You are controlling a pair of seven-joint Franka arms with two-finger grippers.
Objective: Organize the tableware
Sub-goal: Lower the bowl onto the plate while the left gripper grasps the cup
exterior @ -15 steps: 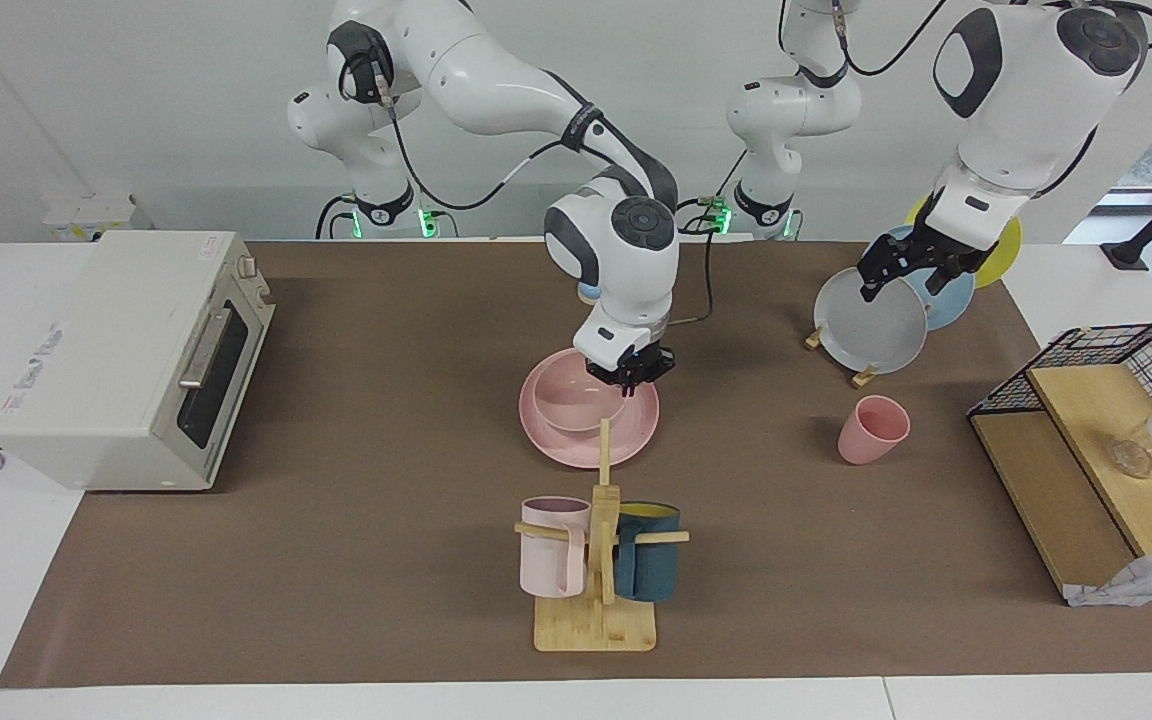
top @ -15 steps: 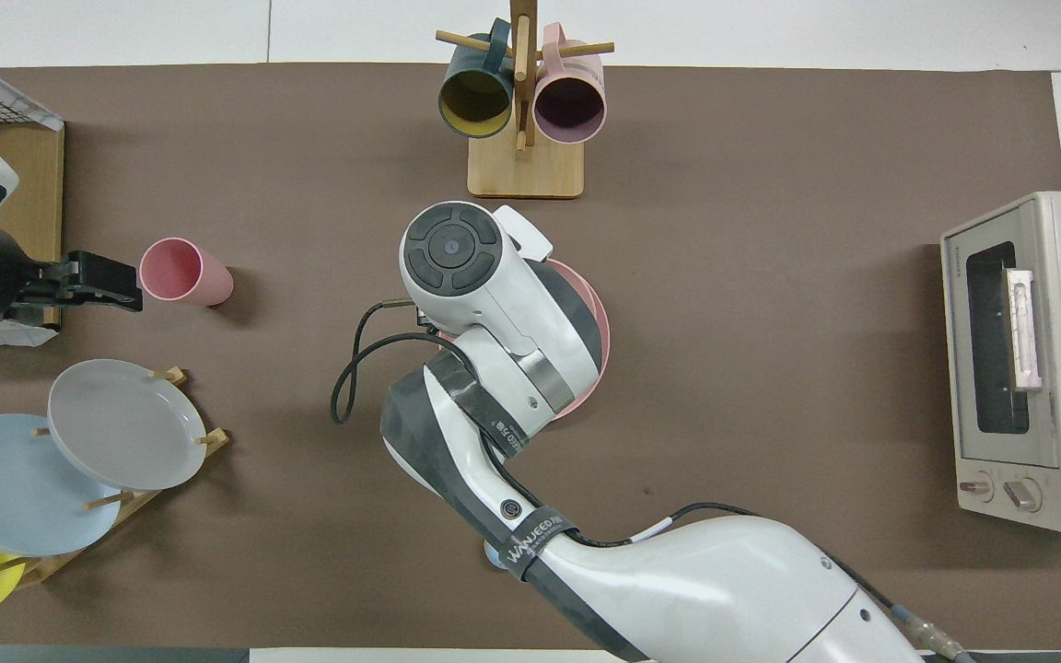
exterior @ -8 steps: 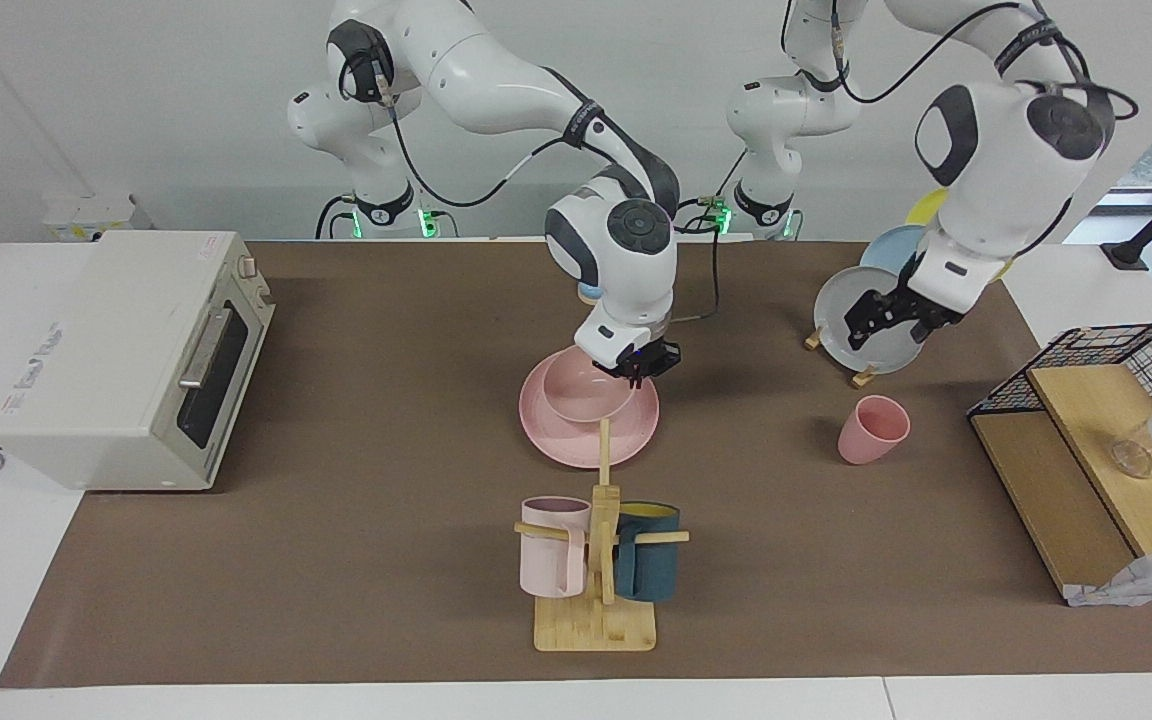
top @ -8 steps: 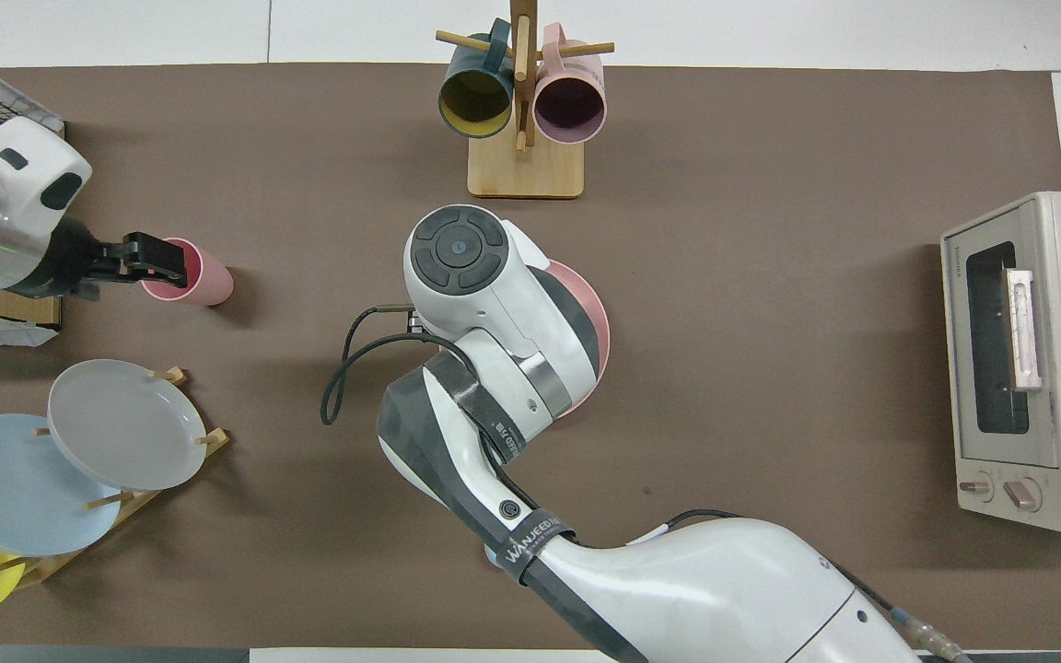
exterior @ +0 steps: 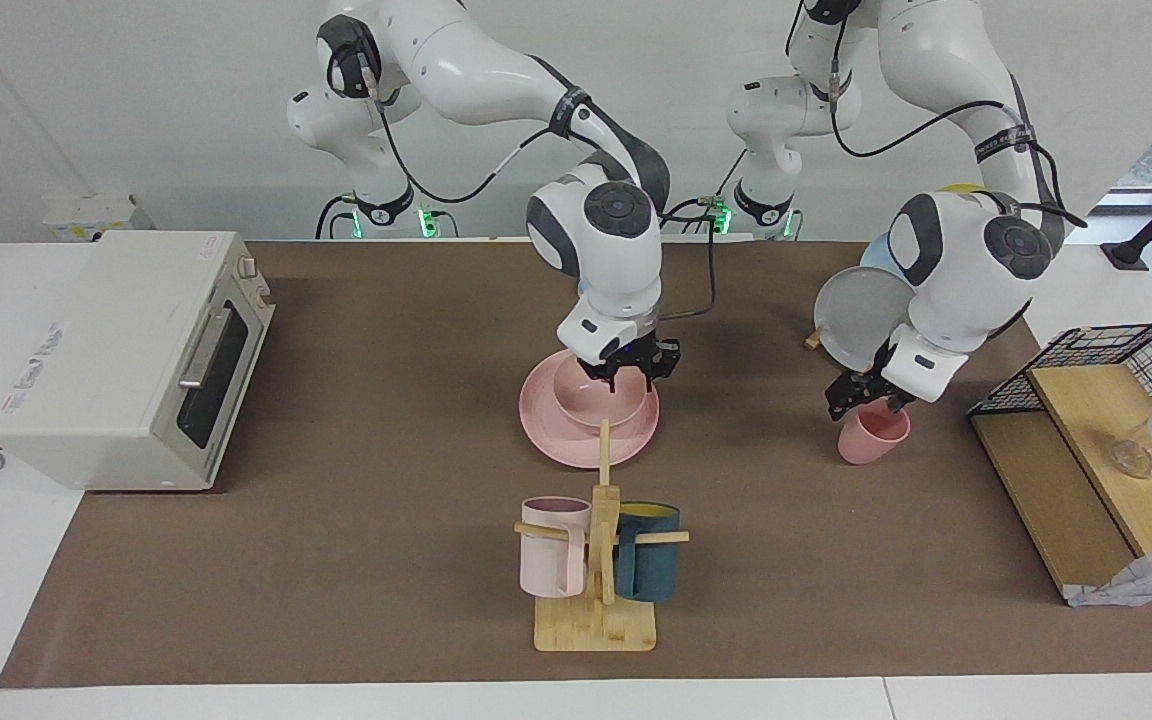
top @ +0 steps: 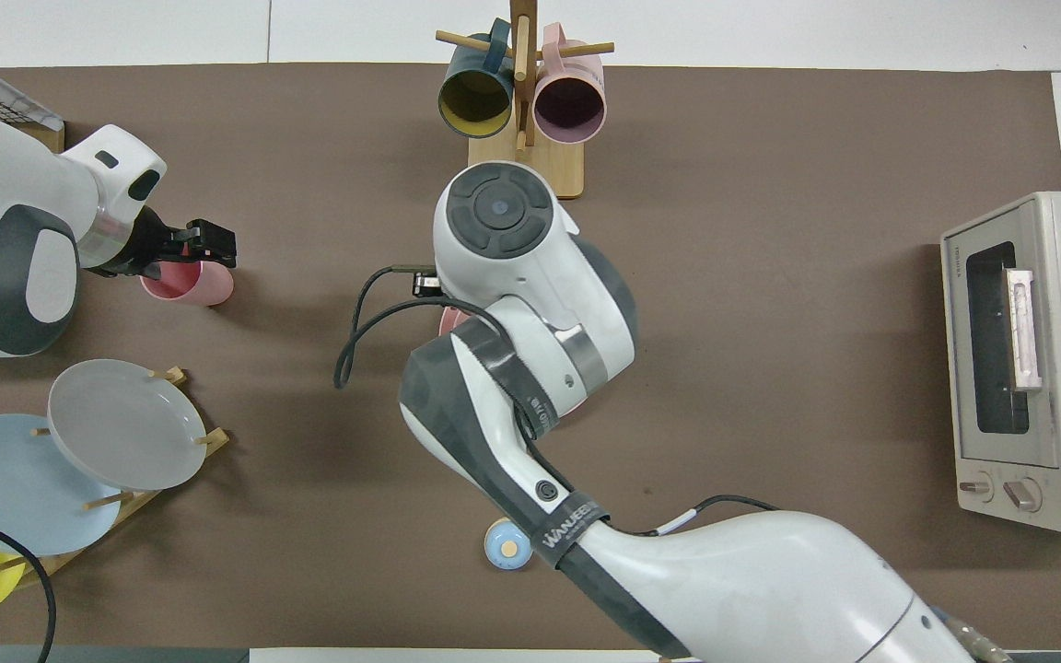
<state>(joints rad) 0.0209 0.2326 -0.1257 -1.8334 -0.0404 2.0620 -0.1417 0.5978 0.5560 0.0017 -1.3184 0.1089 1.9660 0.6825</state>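
The robot's right gripper is hanging over the pink bowl (exterior: 590, 403) where the pink cup (exterior: 871, 437) must go, so it should move back out of the way before the left gripper puts the cup inside.
The pink plate (exterior: 561, 440) lies mid-table with the pink bowl (exterior: 598, 402) standing on it. My right gripper (exterior: 632, 366) hangs open just above the bowl's rim on the side toward the pink cup, holding nothing. In the overhead view the right arm hides nearly all of the plate and the bowl. The pink cup (exterior: 871, 440) (top: 192, 285) stands upright toward the left arm's end of the table. My left gripper (exterior: 861, 400) (top: 210, 243) is open and low over the cup's rim. I cannot tell whether it touches the cup.
A wooden mug tree (exterior: 598, 600) with a pale pink and a dark blue mug stands farther from the robots than the plate. A plate rack (top: 116, 424) holds grey, blue and yellow plates. A toaster oven (exterior: 126, 350) and a wire shelf (exterior: 1096, 430) stand at the table's ends.
My right gripper has let go of the bowl, which now rests flat on the plate, and has risen a little. My left gripper has come down toward the cup.
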